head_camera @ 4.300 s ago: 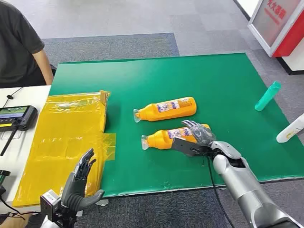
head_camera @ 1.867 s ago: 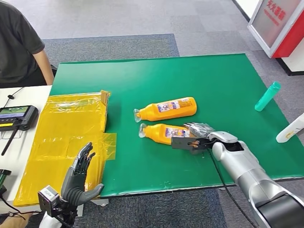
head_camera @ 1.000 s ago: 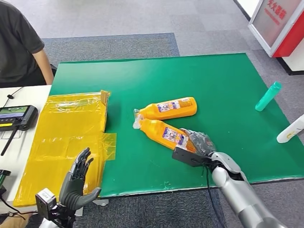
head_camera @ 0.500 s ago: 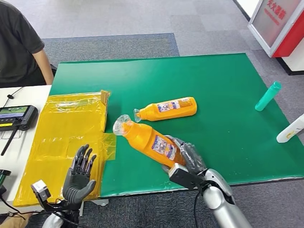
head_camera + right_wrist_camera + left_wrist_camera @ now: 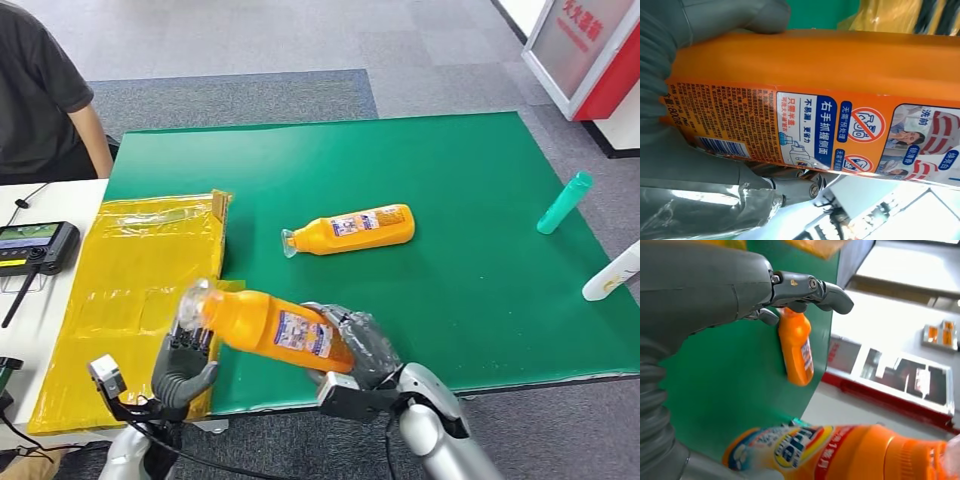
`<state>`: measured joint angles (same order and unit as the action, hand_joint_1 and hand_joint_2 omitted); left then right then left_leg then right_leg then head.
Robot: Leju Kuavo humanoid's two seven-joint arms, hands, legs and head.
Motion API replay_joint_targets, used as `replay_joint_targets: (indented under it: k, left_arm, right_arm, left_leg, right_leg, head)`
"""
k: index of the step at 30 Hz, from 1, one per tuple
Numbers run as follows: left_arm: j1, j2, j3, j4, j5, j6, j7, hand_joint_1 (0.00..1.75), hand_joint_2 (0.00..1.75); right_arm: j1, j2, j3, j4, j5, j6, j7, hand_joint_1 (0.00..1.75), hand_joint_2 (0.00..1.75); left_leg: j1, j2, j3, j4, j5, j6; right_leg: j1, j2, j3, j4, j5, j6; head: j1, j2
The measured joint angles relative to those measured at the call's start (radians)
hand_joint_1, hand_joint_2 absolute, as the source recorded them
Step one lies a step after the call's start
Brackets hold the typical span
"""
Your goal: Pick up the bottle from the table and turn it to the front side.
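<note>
The big logo [image 5: 794,447] on the held orange bottle [image 5: 278,330] points toward my left gripper, so the bottle's front label will face up when I turn the bottle.
My right hand [image 5: 356,349] grips the base end of an orange bottle [image 5: 264,325] and holds it off the green mat [image 5: 468,160], lying nearly level with its clear cap pointing left. The right wrist view shows the bottle's [image 5: 810,65] printed label with a barcode, my right hand [image 5: 689,165] wrapped around it. My left hand [image 5: 181,362] is raised just under the cap end, fingers apart; I cannot tell whether it touches the bottle. In the left wrist view my left hand [image 5: 715,285] is spread, with the held bottle [image 5: 836,452] close by. A second orange bottle [image 5: 351,229] [image 5: 795,352] lies on the mat.
A box wrapped in yellow plastic [image 5: 136,290] sits at the mat's left edge. A person in a dark shirt [image 5: 45,90] sits at the far left by a tablet [image 5: 34,245]. A teal bottle [image 5: 564,202] and a white bottle [image 5: 611,272] stand upright at the right.
My right hand lifted the near bottle off the mat and swung it leftward toward my left hand, which rose to meet the cap end. The far bottle stayed put.
</note>
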<state>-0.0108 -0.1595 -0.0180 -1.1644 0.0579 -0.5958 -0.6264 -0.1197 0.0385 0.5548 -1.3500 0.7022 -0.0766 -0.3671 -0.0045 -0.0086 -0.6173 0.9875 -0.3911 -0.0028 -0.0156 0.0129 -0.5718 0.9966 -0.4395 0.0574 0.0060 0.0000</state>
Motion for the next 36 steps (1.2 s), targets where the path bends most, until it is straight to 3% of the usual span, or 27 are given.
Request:
replay_joint_targets:
  k: [8,13,26,27,30,31,36]
  left_arm:
    - [-0.026,0.002,-0.062,0.011,-0.019,-0.013,0.001,0.0,1.75]
    - [-0.053,0.027,-0.198,0.042,-0.057,-0.043,-0.035,0.0,1.75]
    - [-0.059,0.069,-0.263,0.037,-0.102,-0.005,-0.051,0.07,1.75]
    - [-0.058,0.071,-0.266,0.034,-0.104,-0.002,-0.051,0.3,1.75]
    - [-0.057,0.074,-0.273,0.028,-0.108,0.005,-0.051,1.55,1.75]
    - [-0.056,0.074,-0.274,0.025,-0.112,0.014,-0.051,1.74,1.75]
    - [-0.037,0.074,-0.279,-0.015,-0.136,0.085,-0.051,1.75,1.75]
  right_arm:
    - [-0.013,0.018,0.056,0.044,0.017,-0.017,-0.009,1.75,1.75]
    - [-0.06,0.043,0.124,0.133,0.012,-0.023,-0.015,1.75,1.75]
    - [-0.082,0.053,0.154,0.199,0.0,-0.019,-0.009,1.75,1.75]
    - [-0.083,0.053,0.155,0.201,0.0,-0.019,-0.009,1.75,1.75]
    - [-0.084,0.054,0.156,0.206,0.0,-0.019,-0.008,1.75,1.75]
    - [-0.084,0.054,0.157,0.207,0.0,-0.019,-0.007,1.75,1.75]
    - [-0.087,0.054,0.157,0.211,-0.001,-0.021,0.002,1.75,1.75]
  left_leg:
    - [0.0,0.0,0.0,0.0,0.0,0.0]
    - [0.0,0.0,0.0,0.0,0.0,0.0]
    - [0.0,0.0,0.0,0.0,0.0,0.0]
    - [0.0,0.0,0.0,0.0,0.0,0.0]
    - [0.0,0.0,0.0,0.0,0.0,0.0]
    - [0.0,0.0,0.0,0.0,0.0,0.0]
    - [0.0,0.0,0.0,0.0,0.0,0.0]
  right_leg:
    - [0.0,0.0,0.0,0.0,0.0,0.0]
    - [0.0,0.0,0.0,0.0,0.0,0.0]
    - [0.0,0.0,0.0,0.0,0.0,0.0]
    - [0.0,0.0,0.0,0.0,0.0,0.0]
    - [0.0,0.0,0.0,0.0,0.0,0.0]
    - [0.0,0.0,0.0,0.0,0.0,0.0]
    - [0.0,0.0,0.0,0.0,0.0,0.0]
  head:
    - [0.0,0.0]
    - [0.0,0.0]
    - [0.0,0.0]
    - [0.0,0.0]
    - [0.0,0.0]
    - [0.0,0.0]
    - [0.0,0.0]
